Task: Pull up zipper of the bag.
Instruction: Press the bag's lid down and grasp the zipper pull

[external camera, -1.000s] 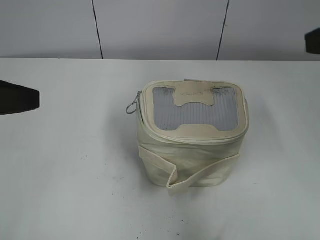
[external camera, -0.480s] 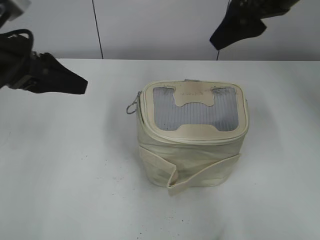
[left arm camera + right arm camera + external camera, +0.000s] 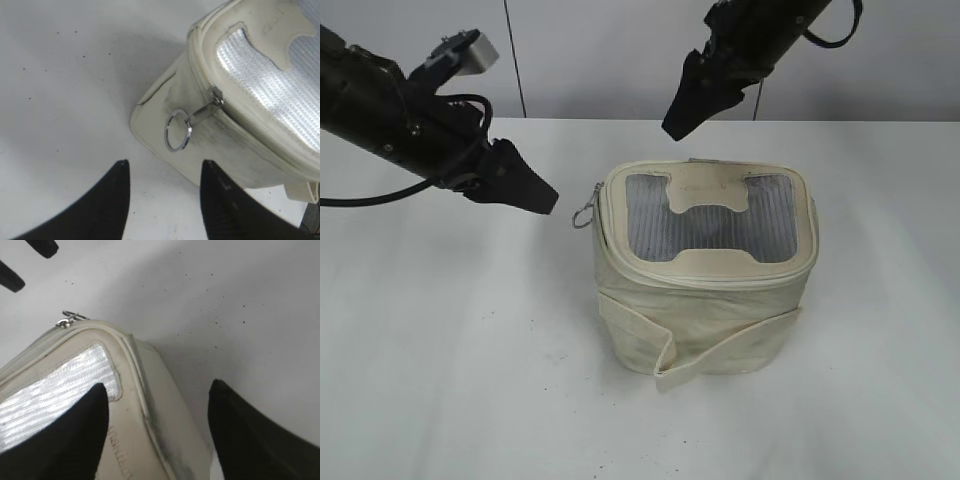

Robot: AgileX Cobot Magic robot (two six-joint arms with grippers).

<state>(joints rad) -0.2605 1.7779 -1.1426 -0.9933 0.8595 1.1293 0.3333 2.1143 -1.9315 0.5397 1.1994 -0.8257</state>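
The cream bag is standing free while both my grippers are open, so its back rim should be held still by my right gripper before my left gripper pulls the wire ring.
The cream bag stands upright mid-table, its grey window panel facing up. The zipper runs round the top rim. Its silver pull with a wire ring hangs at the bag's left corner, and shows clearly in the left wrist view. My left gripper is open and empty, just left of the ring, which lies ahead of its jaws. My right gripper is open and empty, hovering above the bag's back left edge; the rim zipper lies between its jaws.
The white table carries only the bag. A loose strap band wraps the bag's front and sticks out at the bottom. A grey panelled wall rises behind the table.
Both arms have swung in from the frame edges toward the bag. The left gripper moved right toward the ring; the right moved left and down over the back rim. The bag stayed put.
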